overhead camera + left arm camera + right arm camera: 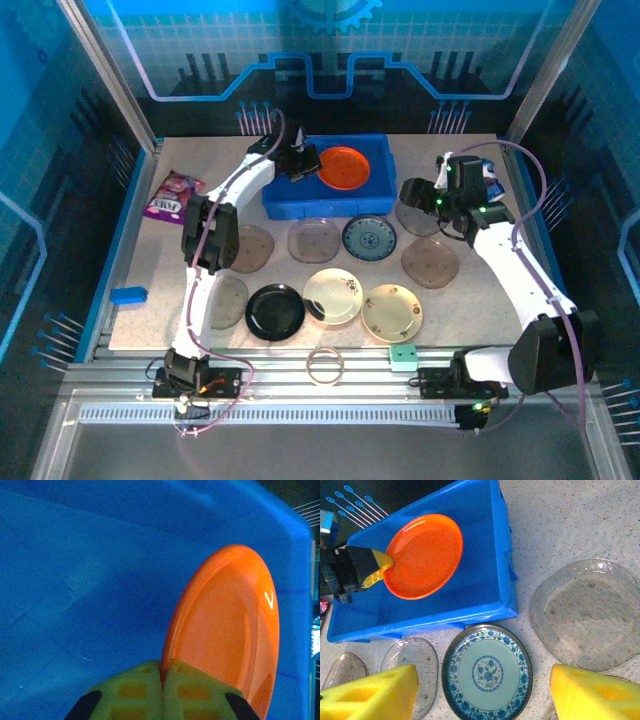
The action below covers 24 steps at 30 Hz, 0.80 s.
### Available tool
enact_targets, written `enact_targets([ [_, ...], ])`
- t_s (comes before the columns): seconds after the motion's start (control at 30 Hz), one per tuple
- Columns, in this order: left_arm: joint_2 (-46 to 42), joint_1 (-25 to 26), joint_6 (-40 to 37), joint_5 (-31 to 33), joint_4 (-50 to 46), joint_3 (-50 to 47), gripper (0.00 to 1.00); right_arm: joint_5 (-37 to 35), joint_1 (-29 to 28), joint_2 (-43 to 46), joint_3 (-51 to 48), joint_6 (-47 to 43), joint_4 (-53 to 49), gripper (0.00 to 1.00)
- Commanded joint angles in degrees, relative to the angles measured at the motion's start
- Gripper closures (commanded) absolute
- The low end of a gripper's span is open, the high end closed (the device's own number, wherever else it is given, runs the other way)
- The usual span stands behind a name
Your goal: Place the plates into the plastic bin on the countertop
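My left gripper is holding the whole orange plate (pixel 425 556) within the bin's sides, so I keep lowering it until it meets the bin's empty bottom (pixel 465 586), then let go.
The orange plate (pixel 345 167) hangs tilted inside the blue plastic bin (pixel 280 200), and my left gripper (pixel 162 672) is shut on its near rim (pixel 230 630). The right wrist view shows the same hold, with the left gripper (pixel 380 565) at the orange plate's (pixel 424 555) left edge. My right gripper (pixel 482 695) stands open high over the blue patterned plate (pixel 486 672), holding nothing. On the countertop (pixel 470 300) lie the black plate (pixel 275 311), two cream plates (pixel 333 295) (pixel 392 312) and several clear smoky plates (pixel 314 240).
A large clear plate (pixel 587 615) lies right of the patterned one, close to the bin's corner (pixel 512 607). A thin ring (pixel 324 365) and a green block (pixel 404 356) sit on the front rails. A small blue block (pixel 129 295) and a purple packet (pixel 172 195) lie at the left.
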<state>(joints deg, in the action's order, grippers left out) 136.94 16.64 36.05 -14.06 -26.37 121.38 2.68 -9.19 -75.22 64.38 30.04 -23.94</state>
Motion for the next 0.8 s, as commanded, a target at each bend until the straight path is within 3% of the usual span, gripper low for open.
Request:
enact_targets([
  [0.0,2.8,1.0,0.5,-2.5,0.7,4.6,1.00,1.0,0.6,0.3,-1.4,0.5,0.8,0.29],
  [0.6,11.4,2.5,3.0,-3.9,0.4,9.7,0.99,0.6,0.7,-0.3,-5.0,0.6,1.5,0.28],
  [0.77,12.0,2.5,3.2,-3.9,0.5,10.1,0.74,-0.2,0.8,-0.3,-5.7,0.4,1.2,0.27],
])
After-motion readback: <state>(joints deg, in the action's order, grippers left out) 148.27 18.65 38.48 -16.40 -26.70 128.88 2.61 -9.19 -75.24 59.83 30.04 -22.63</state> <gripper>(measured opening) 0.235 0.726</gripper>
